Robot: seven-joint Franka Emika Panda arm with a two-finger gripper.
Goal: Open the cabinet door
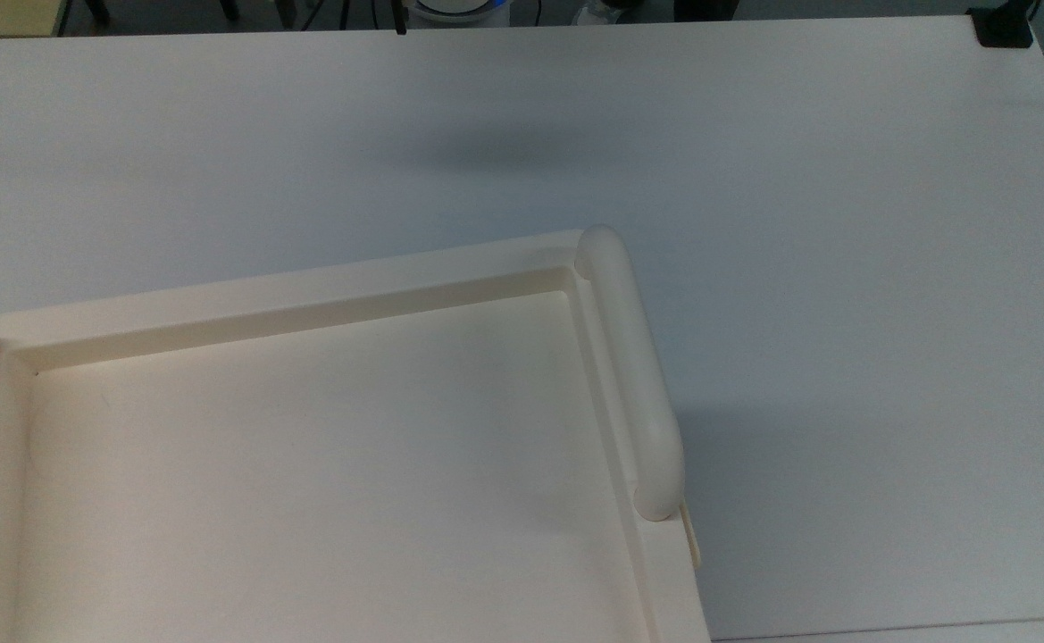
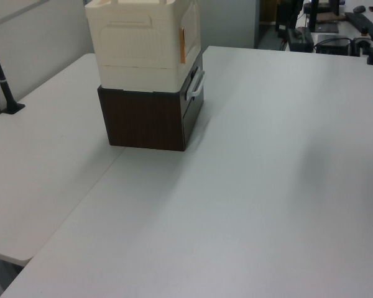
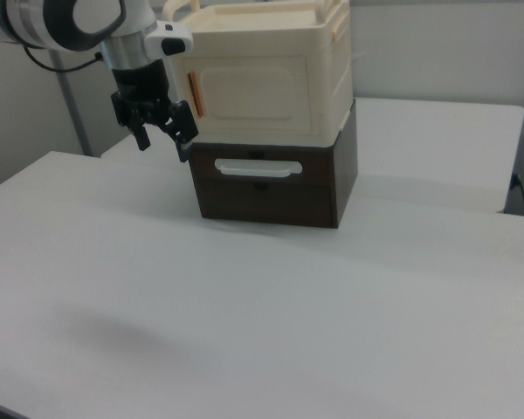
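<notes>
I expect the cabinet door [image 2: 191, 34] to swing outward about its far edge when I pull it, because the orange strip [image 2: 182, 46] marks the cabinet door's near edge.
The cream cabinet [image 3: 262, 87] stands on a dark brown drawer box [image 3: 271, 188]. Its door [image 3: 249, 98] is the front panel in the right view and lies flush with the body. An orange strip [image 3: 195, 94] runs along the door's left edge there. My gripper [image 3: 163, 133] hangs well away from that edge, high up in front of the cabinet, open with nothing between its black fingers. In the left view the door [image 2: 191, 31] faces right, with the orange strip [image 2: 182, 45] at its near edge. The top view shows the cabinet's recessed top [image 1: 307, 464].
A thick cream tube rail [image 1: 633, 375] borders the cabinet top. The brown box has a white handle [image 3: 251, 167]. The white table [image 3: 244, 332] spreads wide in front of the cabinet. A black clamp [image 1: 1002, 27] sits at a far table corner, and a black pole [image 2: 3, 87] stands at the left view's left.
</notes>
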